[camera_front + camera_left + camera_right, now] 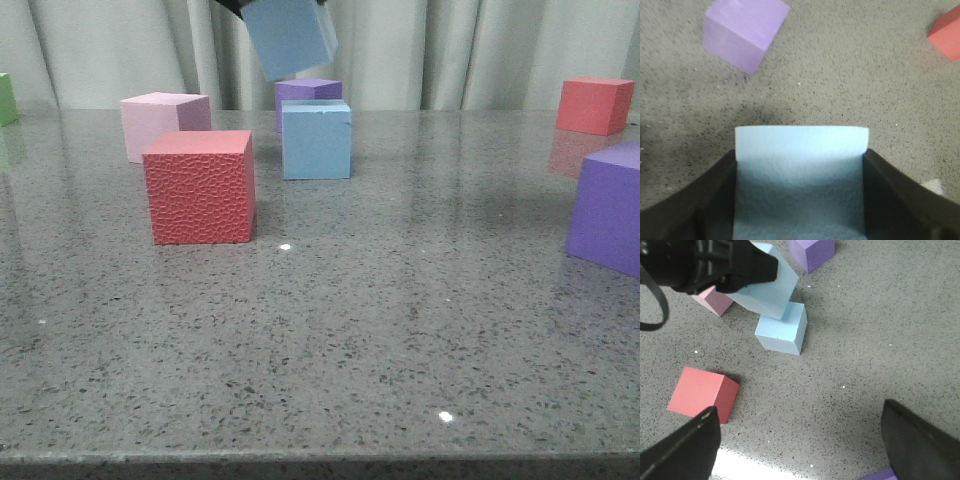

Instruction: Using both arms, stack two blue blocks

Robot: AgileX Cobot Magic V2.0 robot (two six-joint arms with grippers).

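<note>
My left gripper should next lower the held blue block (290,38) onto the standing block's top (316,104) and then open to let it settle flat, because the held block is still tilted above the standing blue block.
My left gripper (799,200) is shut on a pale blue block (799,180) and holds it tilted in the air. In the front view that held block (290,38) hangs just above the second blue block (316,140), which stands on the table. In the right wrist view the left arm (705,262) holds the block (767,290) over the resting blue block (781,330), apart from it. My right gripper (799,440) is open and empty above bare table, its fingers (682,450) wide apart.
A textured red cube (200,187) stands front left, a pale pink cube (160,122) behind it. A purple cube (308,92) is behind the blue block, another purple cube (610,205) at the right, a red cube (594,104) far right, a green one (6,98) far left.
</note>
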